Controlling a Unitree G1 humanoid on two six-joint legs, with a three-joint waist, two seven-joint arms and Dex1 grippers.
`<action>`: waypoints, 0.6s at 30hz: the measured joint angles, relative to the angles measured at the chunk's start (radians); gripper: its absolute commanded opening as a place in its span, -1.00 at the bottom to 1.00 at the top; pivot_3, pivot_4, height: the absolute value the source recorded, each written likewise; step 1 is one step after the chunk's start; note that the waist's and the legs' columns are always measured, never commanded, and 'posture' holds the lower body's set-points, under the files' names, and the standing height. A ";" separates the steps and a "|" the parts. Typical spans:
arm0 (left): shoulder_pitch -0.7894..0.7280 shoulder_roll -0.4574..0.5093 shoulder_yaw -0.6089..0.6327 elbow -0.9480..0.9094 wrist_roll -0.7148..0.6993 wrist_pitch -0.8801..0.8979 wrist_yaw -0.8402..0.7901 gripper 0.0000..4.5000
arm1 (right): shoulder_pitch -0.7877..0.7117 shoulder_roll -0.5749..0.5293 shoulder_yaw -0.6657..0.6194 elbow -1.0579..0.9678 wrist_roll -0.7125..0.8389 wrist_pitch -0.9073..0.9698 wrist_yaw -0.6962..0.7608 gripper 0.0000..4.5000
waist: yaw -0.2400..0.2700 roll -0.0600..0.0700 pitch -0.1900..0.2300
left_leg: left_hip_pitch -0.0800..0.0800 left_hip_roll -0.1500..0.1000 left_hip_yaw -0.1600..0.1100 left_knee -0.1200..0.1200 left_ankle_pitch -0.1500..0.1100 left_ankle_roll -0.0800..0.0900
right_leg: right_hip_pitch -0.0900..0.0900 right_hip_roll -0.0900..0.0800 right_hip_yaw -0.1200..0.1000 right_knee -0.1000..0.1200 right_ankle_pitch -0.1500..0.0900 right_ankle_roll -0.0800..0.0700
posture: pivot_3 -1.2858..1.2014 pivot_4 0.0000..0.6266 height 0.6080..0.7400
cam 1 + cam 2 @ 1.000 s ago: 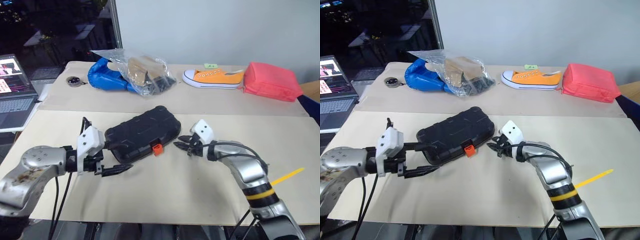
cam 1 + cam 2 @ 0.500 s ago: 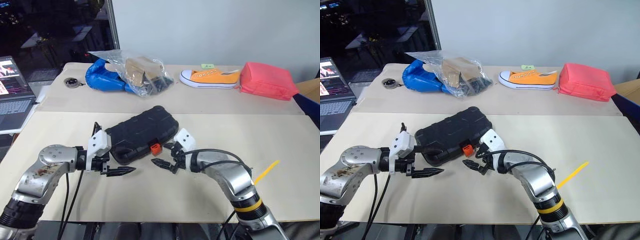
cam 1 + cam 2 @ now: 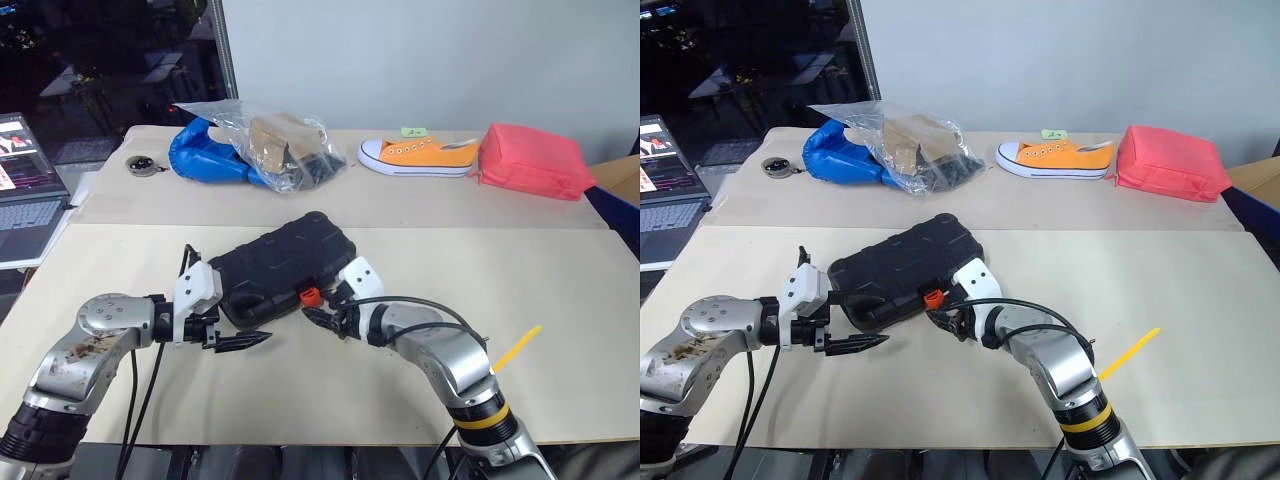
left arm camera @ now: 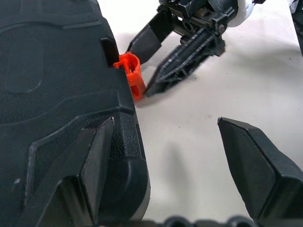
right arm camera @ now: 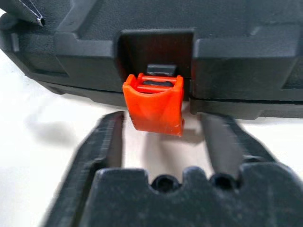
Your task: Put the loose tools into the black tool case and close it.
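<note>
Next, my right gripper closes and pushes the latch's lower front (image 5: 157,122) with joined fingers, because the orange latch (image 5: 154,101) tilts out from its hollow and the gripper's open fingers are on either side of it.
The black tool case (image 3: 285,262) lies shut on the table, its orange latch (image 3: 311,296) facing me. My right gripper (image 5: 161,119) is open right at the latch (image 5: 154,106), one finger on each side of it, with small gaps showing. At the case's left end my left gripper (image 3: 236,322) is open too. One of its fingers (image 4: 97,161) lies against the case's corner (image 4: 57,71), while the other finger (image 4: 255,161) stands well apart over bare table. The loose tools are out of view.
Along the back of the table lie a blue boxing glove under a clear plastic bag (image 3: 250,150), an orange shoe (image 3: 425,155) and a red pouch (image 3: 530,160). A laptop (image 3: 25,190) sits far left. A yellow strip (image 3: 515,348) lies at right.
My right gripper has moved left from beside the case's right end to the orange latch, its fingers now either side of it. The left gripper has moved down.
</note>
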 measured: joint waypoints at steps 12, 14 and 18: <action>0.010 -0.005 0.009 0.000 0.002 -0.002 0.011 0.67 | 0.000 -0.004 0.014 -0.007 -0.001 -0.021 0.001 -0.49 | -0.001 0.000 0.000 | 0.001 0.000 0.000 0.000 0.000 0.000 | 0.000 0.001 0.000 0.000 -0.001 0.001 | 0.03 -0.52 1.00; 0.012 -0.007 0.011 0.000 0.002 -0.003 0.012 0.67 | -0.003 -0.013 0.019 -0.006 -0.007 -0.037 0.011 -0.49 | -0.001 0.000 0.000 | 0.001 0.000 0.000 0.000 0.000 0.000 | 0.000 0.000 0.000 0.000 -0.001 0.001 | 0.03 -0.52 1.00; 0.012 -0.014 0.011 0.001 0.002 -0.003 0.014 0.67 | -0.022 -0.018 0.023 0.000 -0.016 -0.052 0.017 -0.49 | 0.000 0.000 0.000 | 0.001 0.000 0.000 0.000 0.000 0.000 | 0.000 0.001 0.000 0.000 -0.001 0.001 | 0.03 -0.52 1.00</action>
